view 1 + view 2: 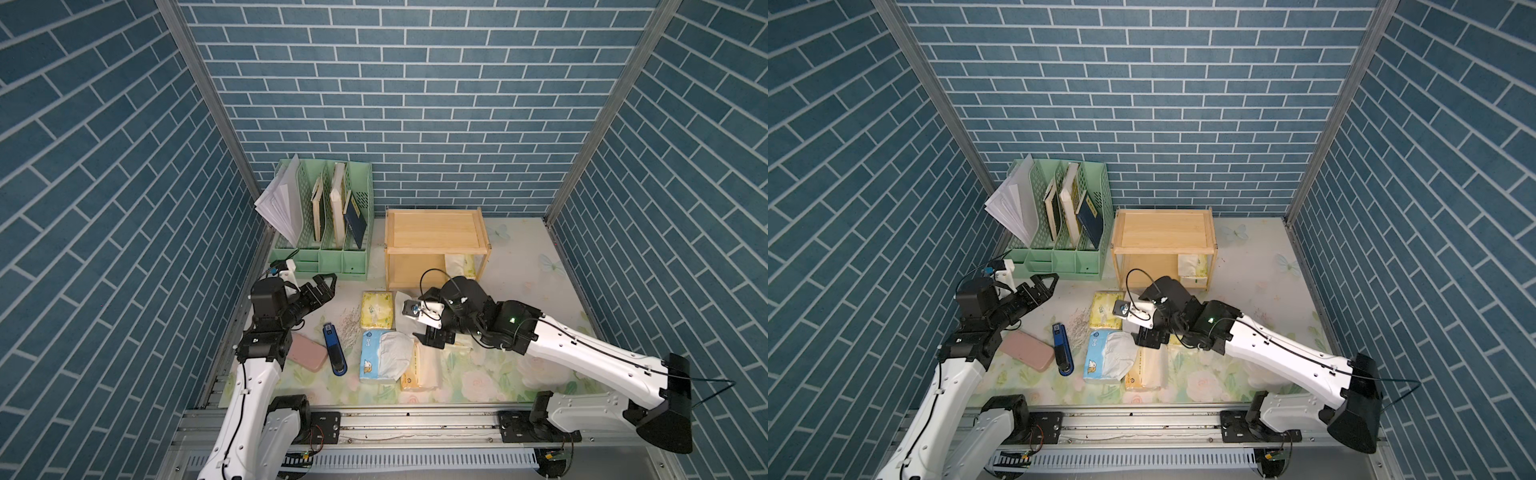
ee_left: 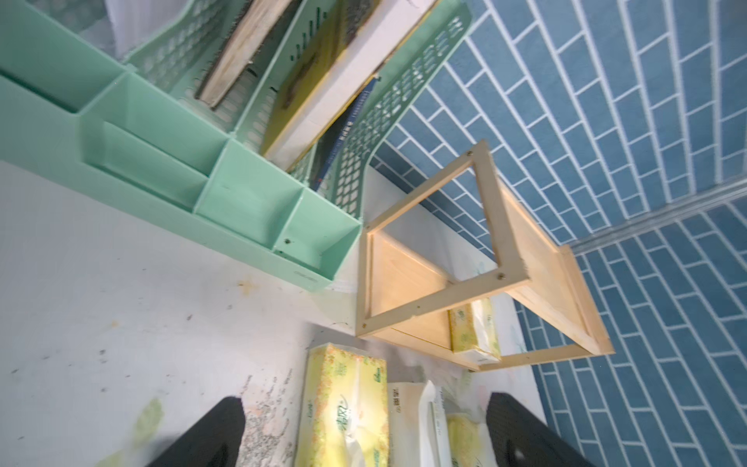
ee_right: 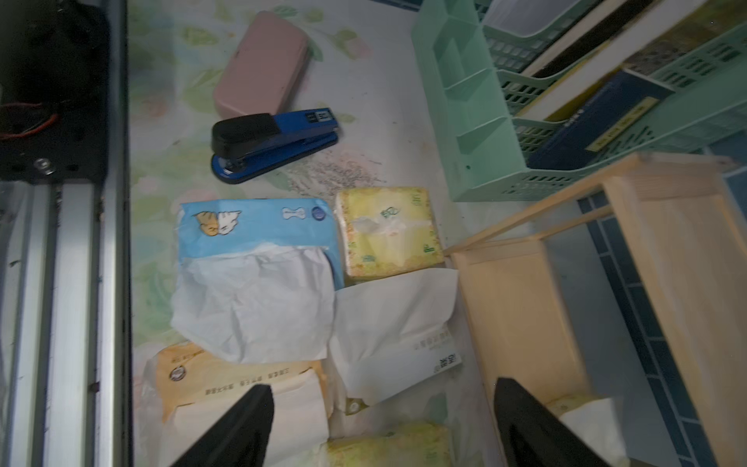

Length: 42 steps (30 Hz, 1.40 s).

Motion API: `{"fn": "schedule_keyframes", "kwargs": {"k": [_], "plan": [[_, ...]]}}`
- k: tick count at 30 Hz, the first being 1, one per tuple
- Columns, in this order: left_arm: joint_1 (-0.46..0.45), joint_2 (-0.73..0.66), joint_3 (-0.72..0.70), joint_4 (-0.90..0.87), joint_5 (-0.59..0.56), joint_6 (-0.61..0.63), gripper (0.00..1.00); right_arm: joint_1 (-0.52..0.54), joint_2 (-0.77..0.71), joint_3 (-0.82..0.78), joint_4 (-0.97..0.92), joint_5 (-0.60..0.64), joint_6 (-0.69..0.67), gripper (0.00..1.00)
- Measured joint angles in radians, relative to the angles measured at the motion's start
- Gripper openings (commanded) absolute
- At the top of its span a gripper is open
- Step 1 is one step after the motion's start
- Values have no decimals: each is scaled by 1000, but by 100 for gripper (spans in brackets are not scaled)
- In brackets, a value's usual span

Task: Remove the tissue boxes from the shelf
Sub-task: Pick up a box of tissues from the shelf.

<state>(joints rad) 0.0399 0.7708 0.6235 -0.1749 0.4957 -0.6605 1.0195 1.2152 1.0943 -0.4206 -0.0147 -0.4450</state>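
The right gripper's arm stands in front of the shelf's yellow tissue box (image 1: pixel 459 265), so the robot should swing that arm out of the way and reach into the shelf (image 1: pixel 420 266) with its left gripper.
The wooden shelf (image 1: pixel 434 232) stands at the back with its top board bare. One yellow tissue box (image 1: pixel 462 266) (image 2: pixel 473 329) lies on its lower board, at the right end. On the table in front lie a yellow box (image 1: pixel 377 311), a light blue one (image 1: pixel 376 358), a peach one (image 1: pixel 420 370) and a white one (image 3: pixel 398 331). My right gripper (image 1: pixel 434 337) (image 3: pixel 382 386) is open, hanging over another yellow box (image 3: pixel 388 444) on the table and holding nothing. My left gripper (image 1: pixel 328 284) (image 2: pixel 364 398) is open and empty, left of the shelf.
A mint-green file organizer (image 1: pixel 328 232) with books and papers stands left of the shelf. A pink case (image 1: pixel 305 352) and a blue stapler (image 1: pixel 333 347) lie near the left arm, beside a sprig pattern printed on the tablecloth. Blue brick walls enclose three sides. A metal rail (image 1: pixel 415 424) runs along the front.
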Motion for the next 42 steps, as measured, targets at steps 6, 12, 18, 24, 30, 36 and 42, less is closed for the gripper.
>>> {"fn": "schedule_keyframes", "kwargs": {"k": [6, 12, 18, 24, 30, 36, 42], "plan": [[-151, -13, -18, 87, 18, -68, 95, -165, -71, -45, 257, 43, 90, 98], [-458, 135, -14, 208, -83, -111, 93, -297, -77, -51, 413, 90, 252, 100], [-713, 301, 24, 303, -275, -148, 94, -441, -154, -133, 509, 111, 445, 100], [-858, 476, 97, 423, -461, -228, 91, -585, -241, -223, 568, 121, 628, 100], [-913, 663, 162, 535, -551, -330, 84, -637, -286, -279, 595, 124, 713, 100], [-938, 830, 235, 630, -571, -412, 80, -663, -318, -303, 601, 128, 739, 100], [-953, 974, 295, 716, -586, -499, 80, -691, -354, -328, 601, 132, 752, 100]]}}
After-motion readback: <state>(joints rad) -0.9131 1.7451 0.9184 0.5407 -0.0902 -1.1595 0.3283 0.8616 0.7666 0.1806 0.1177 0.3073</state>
